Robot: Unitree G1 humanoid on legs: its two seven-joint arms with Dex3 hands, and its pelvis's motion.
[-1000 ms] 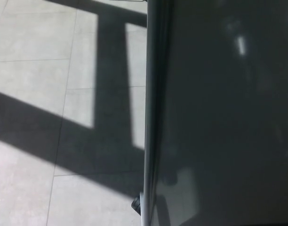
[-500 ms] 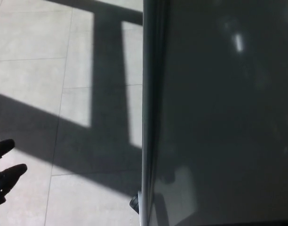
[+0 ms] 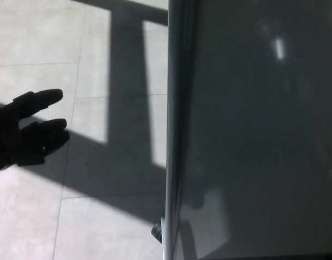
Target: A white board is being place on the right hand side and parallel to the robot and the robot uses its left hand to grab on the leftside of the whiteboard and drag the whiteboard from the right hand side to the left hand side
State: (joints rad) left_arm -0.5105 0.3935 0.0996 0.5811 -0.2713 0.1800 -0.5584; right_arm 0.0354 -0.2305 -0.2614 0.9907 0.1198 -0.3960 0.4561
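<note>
My gripper will drag the whiteboard (image 3: 258, 135), and it will roll across as a whole, because a black caster (image 3: 157, 232) shows at the bottom of its frame edge.
The whiteboard (image 3: 258, 135) fills the right half of the head view, its dark glossy face in shade. Its metal left frame edge (image 3: 174, 130) runs top to bottom through the middle of the picture. My left hand (image 3: 27, 132) reaches in from the left edge, black, open, fingers spread and pointing right toward the board. It hangs in the air well left of the frame edge, touching nothing. My right hand does not show.
Pale floor tiles (image 3: 41, 43) lie left of the board, crossed by dark shadow bands (image 3: 122, 162). A black caster or foot (image 3: 157, 233) of the board's stand shows at the bottom of the frame edge.
My left hand has risen from the lower left corner to mid-height and come further right toward the board's edge. The board itself has stayed put.
</note>
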